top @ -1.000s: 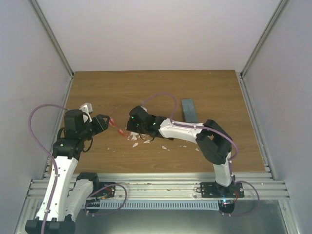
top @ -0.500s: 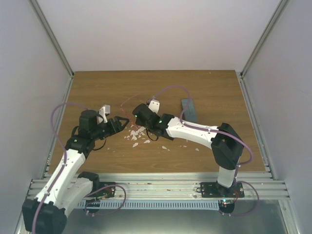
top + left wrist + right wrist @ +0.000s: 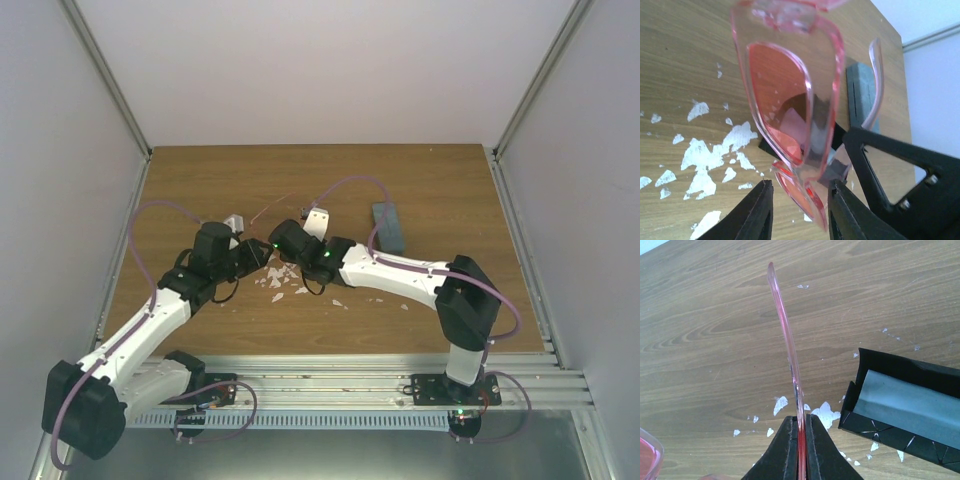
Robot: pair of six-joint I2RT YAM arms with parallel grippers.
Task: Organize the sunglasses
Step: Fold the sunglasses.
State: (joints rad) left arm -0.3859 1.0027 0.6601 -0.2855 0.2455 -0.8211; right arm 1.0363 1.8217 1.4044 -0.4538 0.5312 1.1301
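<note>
The robot's right gripper is holding the sunglasses by one thin temple point(image 3: 789, 342), so next the left gripper grabs the bridge between the lenses first to free the right gripper for the open case.
The sunglasses point(image 3: 790, 100) are pink and translucent with reddish lenses, not black wire. They hang above the table in the middle of the top view point(image 3: 268, 208). My right gripper point(image 3: 800, 440) is shut on one thin pink temple point(image 3: 785, 330), which stands upright out of its fingers. My left gripper point(image 3: 797, 215) is open, with a finger on each side of the lower lens and a gap on both sides. In the top view the left gripper point(image 3: 256, 256) and the right gripper point(image 3: 276, 240) are almost nose to nose.
A folding case point(image 3: 905, 405), black outside and grey-blue inside, lies open on the wooden table right of the grippers; it also shows in the top view point(image 3: 388, 228). White chipped patches point(image 3: 280, 280) mark the wood below the grippers. Grey walls enclose the table.
My left arm has swung right and forward until its open fingers bracket the glasses. My right gripper has turned and kept its hold on the temple.
</note>
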